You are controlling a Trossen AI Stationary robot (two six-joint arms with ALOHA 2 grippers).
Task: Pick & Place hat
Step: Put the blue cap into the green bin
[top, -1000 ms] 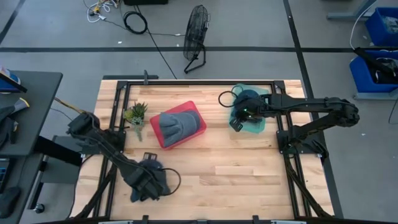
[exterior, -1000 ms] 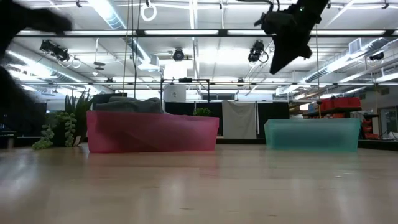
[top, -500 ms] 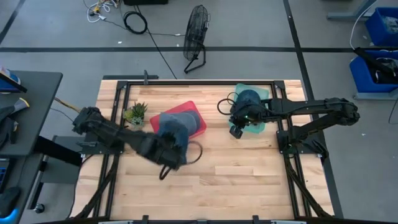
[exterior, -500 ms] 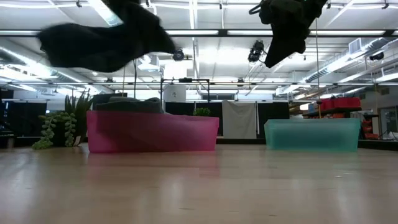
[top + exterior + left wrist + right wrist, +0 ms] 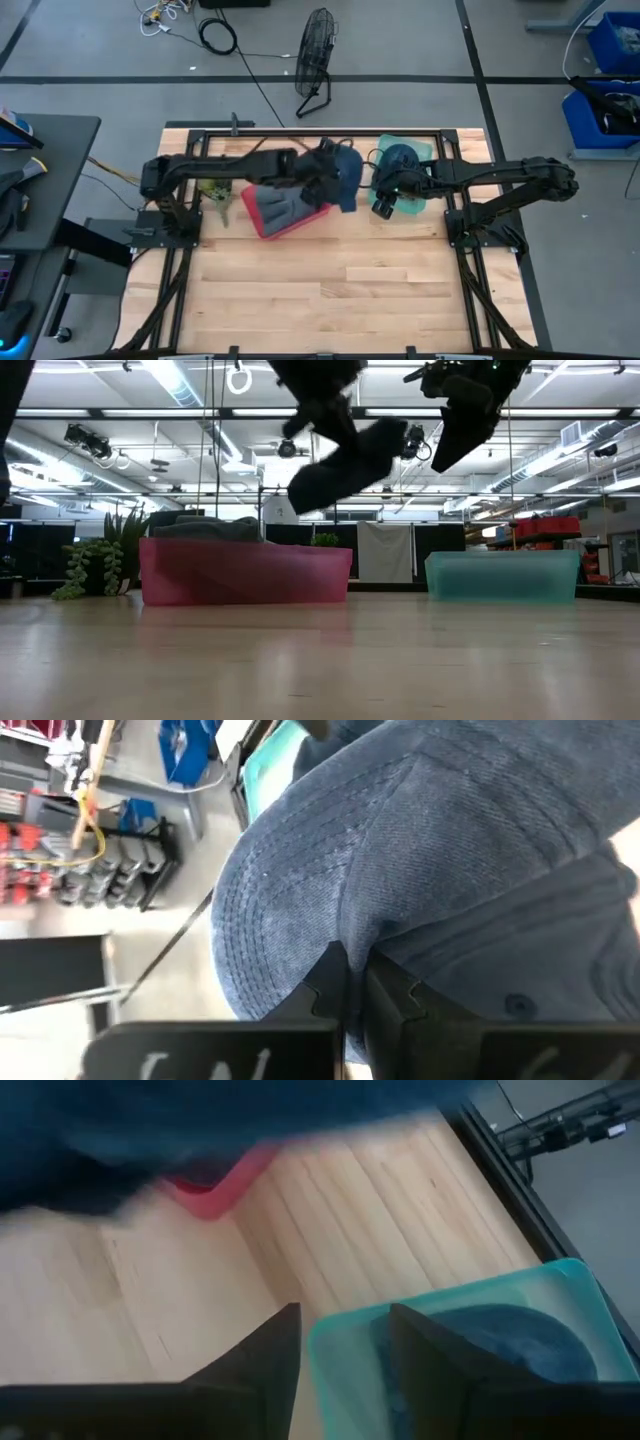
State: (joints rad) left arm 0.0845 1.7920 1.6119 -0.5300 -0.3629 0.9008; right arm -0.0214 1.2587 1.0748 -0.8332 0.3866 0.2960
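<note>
The blue hat [image 5: 347,178] is in my left gripper, short of the teal bin, so my right gripper should grab the hat's top near the brim [image 5: 415,850] and carry the hat over.
A blue denim hat [image 5: 344,178] hangs in the air over the right end of the red bin [image 5: 300,215], with my left gripper [image 5: 322,172] shut on it. In the low view this hat [image 5: 345,460] hangs well above the bins. A grey hat [image 5: 278,203] lies in the red bin. A dark blue hat [image 5: 401,158] lies in the teal bin [image 5: 408,205]. My right gripper [image 5: 383,208] hovers open and holding nothing by the teal bin's near left corner [image 5: 330,1330]. My left gripper pinches the blue hat between its two fingers [image 5: 330,982], where the stitched brim meets the crown [image 5: 352,942]. The hat is lifted clear of table and bins and droops below and beyond the fingers.
A small potted plant [image 5: 217,183] stands left of the red bin. Black frame rails [image 5: 452,225] run along the table's left, right and far sides. Bare wood [image 5: 330,290] fills the table's near half.
My left gripper has swung up from the table's near left part toward the far right, carrying the blue hat off the table to above the red bin's right end. My right gripper has edged slightly toward the near edge, off the teal bin.
</note>
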